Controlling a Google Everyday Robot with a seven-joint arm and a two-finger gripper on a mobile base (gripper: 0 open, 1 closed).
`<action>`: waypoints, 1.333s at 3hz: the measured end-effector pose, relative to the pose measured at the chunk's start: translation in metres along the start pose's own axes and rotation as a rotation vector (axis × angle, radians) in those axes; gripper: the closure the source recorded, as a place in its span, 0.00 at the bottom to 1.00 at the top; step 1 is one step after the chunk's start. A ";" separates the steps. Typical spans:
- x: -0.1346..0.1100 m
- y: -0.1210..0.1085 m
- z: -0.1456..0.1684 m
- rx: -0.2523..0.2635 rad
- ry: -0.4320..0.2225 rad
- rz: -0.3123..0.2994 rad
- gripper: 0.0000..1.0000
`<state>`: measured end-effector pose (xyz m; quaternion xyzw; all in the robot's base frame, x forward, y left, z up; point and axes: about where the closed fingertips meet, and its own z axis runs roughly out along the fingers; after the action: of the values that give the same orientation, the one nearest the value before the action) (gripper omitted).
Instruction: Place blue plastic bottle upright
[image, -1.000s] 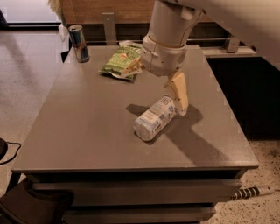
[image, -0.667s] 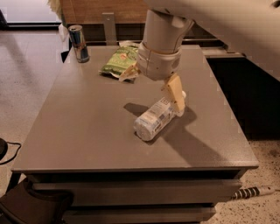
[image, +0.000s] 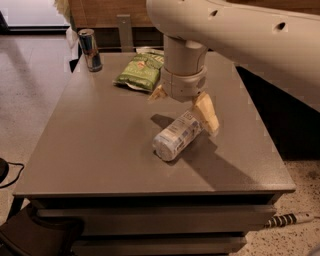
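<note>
The blue plastic bottle (image: 180, 135) will tip with its base down when I lift and turn it, because the round base (image: 164, 150) sticks out away from my gripper.
The blue plastic bottle (image: 176, 136) lies on its side near the middle of the grey table (image: 100, 145). Its round base points toward the front left, and its cap end is hidden under my arm. My gripper (image: 185, 111) hangs just above the bottle's far end, open. One tan finger (image: 207, 114) stands beside the bottle's right side, close to it or touching. The other finger (image: 158, 93) shows to the left, behind the wrist. Nothing is held.
A shiny metal can (image: 90, 49) stands at the table's back left corner. A green snack bag (image: 140, 73) lies behind the gripper. A wooden cabinet stands behind the table. A cable (image: 285, 220) lies on the floor at the front right.
My arm has shifted a little to the left and lower over the bottle's far end. The bottle has not moved and still lies on its side.
</note>
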<state>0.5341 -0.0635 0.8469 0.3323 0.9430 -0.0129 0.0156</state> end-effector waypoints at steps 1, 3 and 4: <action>-0.022 -0.014 0.012 0.029 0.003 0.041 0.03; -0.032 -0.021 0.022 0.024 0.069 0.058 0.47; -0.033 -0.021 0.021 0.018 0.065 0.042 0.71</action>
<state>0.5471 -0.1008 0.8271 0.3522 0.9357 -0.0104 -0.0176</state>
